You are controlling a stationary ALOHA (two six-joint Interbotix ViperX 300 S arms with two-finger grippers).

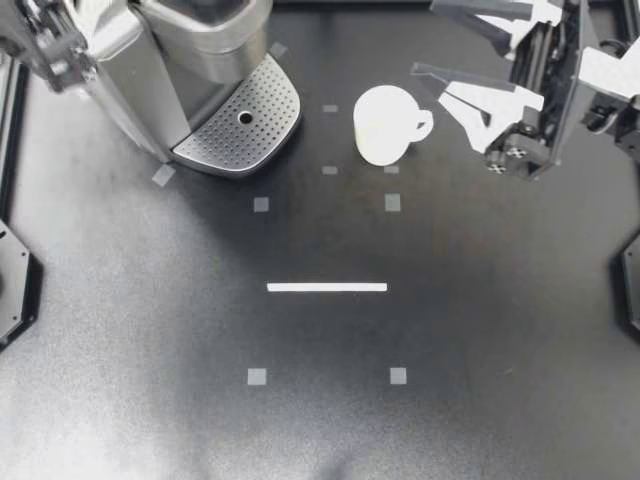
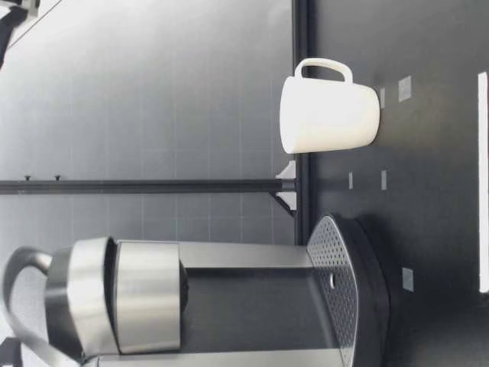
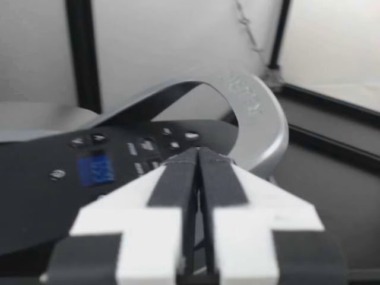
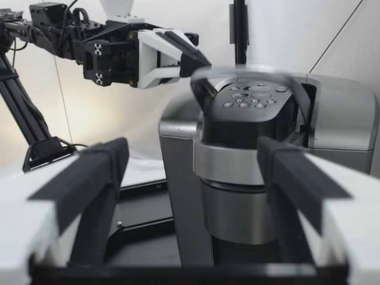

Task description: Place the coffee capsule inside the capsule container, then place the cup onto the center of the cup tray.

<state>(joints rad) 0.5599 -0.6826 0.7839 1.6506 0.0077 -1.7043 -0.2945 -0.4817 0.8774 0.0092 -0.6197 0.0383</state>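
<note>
I see only pale white inside the cup's rim (image 1: 387, 109), so I should expect the cup to be empty when I take it to the cup tray.
A white cup (image 1: 385, 122) stands upright on the black table, right of the coffee machine (image 1: 190, 50), with its handle toward my right arm. The machine's perforated cup tray (image 1: 262, 105) is bare. My right gripper (image 1: 428, 40) hangs open above the table just right of the cup, with nothing between its fingers. My left arm (image 1: 45, 40) reaches over the machine's top. Its gripper (image 3: 197, 155) is shut and holds nothing, its tips at the silver lid handle (image 3: 255, 107). The right wrist view shows the same left gripper (image 4: 199, 58) at the handle (image 4: 249, 74). No capsule is visible.
A white tape strip (image 1: 327, 287) and small grey square markers (image 1: 392, 202) lie on the table in front of the cup. The low view shows the cup (image 2: 328, 115) standing beside the machine (image 2: 229, 306), apart from its tray (image 2: 340, 260).
</note>
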